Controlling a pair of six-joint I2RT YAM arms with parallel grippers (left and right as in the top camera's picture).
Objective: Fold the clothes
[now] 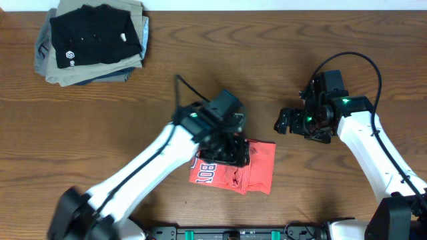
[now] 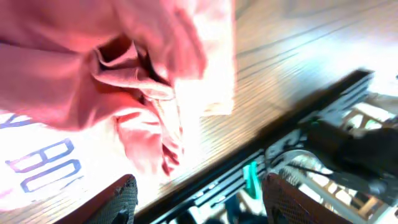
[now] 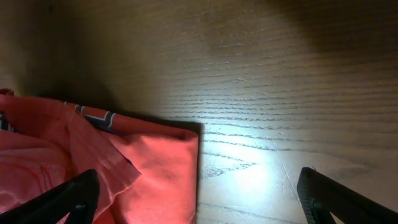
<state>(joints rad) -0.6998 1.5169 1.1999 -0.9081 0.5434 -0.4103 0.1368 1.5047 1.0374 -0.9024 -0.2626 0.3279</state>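
Observation:
I should move my left gripper back and reach with it for the bunched layer's front end (image 1: 244,190), because the T-shirt's top layer lies bunched (image 1: 243,176) short of the under layer's edge.
The clothes, a coral-red T-shirt (image 1: 260,170) with white lettering, lie folded into a small rectangle near the table's front edge, centre. My left gripper (image 1: 230,150) hovers over its upper left part, hiding some of it. In the left wrist view the shirt (image 2: 74,81) shows bunched folds, and the left gripper (image 2: 202,199) stands open with nothing between its fingers. My right gripper (image 1: 283,123) is open, right of and behind the shirt, clear of it. The right wrist view shows the shirt's straight folded edge (image 3: 155,168) under the right gripper (image 3: 199,193), whose jaws are wide apart.
A stack of folded garments (image 1: 93,40), a black shirt with a small white logo on top, sits at the back left corner. A dark rail (image 2: 298,124) runs along the table's front edge, just beyond the shirt. Bare wood (image 3: 261,81) lies around the right gripper.

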